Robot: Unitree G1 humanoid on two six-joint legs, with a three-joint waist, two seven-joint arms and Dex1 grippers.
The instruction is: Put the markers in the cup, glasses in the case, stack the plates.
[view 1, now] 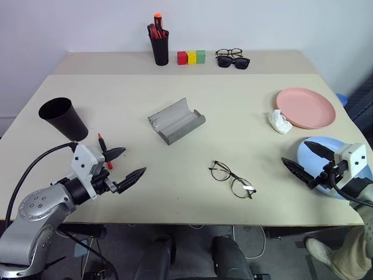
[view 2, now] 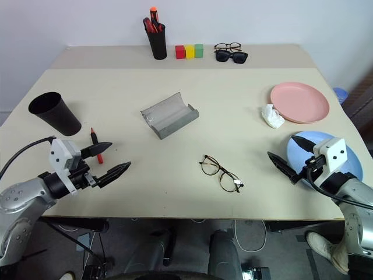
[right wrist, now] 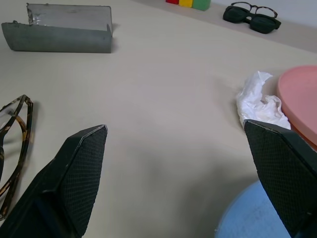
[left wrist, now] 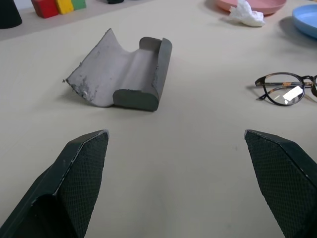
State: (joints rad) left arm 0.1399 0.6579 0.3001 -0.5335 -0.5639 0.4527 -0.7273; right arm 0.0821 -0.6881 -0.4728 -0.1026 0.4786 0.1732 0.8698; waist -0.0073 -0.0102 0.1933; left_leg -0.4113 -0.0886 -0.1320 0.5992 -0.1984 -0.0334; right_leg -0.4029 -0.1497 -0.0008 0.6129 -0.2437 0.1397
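Note:
I expect the slim red marker (view 1: 105,153) to lean inside the black cup (view 1: 63,118) when I drop it in, with the marker's red end within the cup's rim, because the cup is wide and deep.
A slim red marker (view 1: 102,144) lies on the table beside the black tapered cup (view 1: 63,118) at the left. My left gripper (view 1: 134,161) hovers open just in front of the marker, holding nothing. The open grey case (view 1: 175,121) sits mid-table. The tortoiseshell-frame glasses (view 1: 232,179) lie near the front edge. At the right rests the pink plate (view 1: 306,107). In front of it is the light blue plate (view 1: 327,153), partly covered by my open, empty right gripper (view 1: 294,151).
A black pen holder (view 1: 159,44) with markers, three coloured blocks (view 1: 191,57), and two dark pairs of glasses (view 1: 232,58) stand along the far edge. A crumpled white tissue (view 1: 280,121) lies against the pink plate's left rim.

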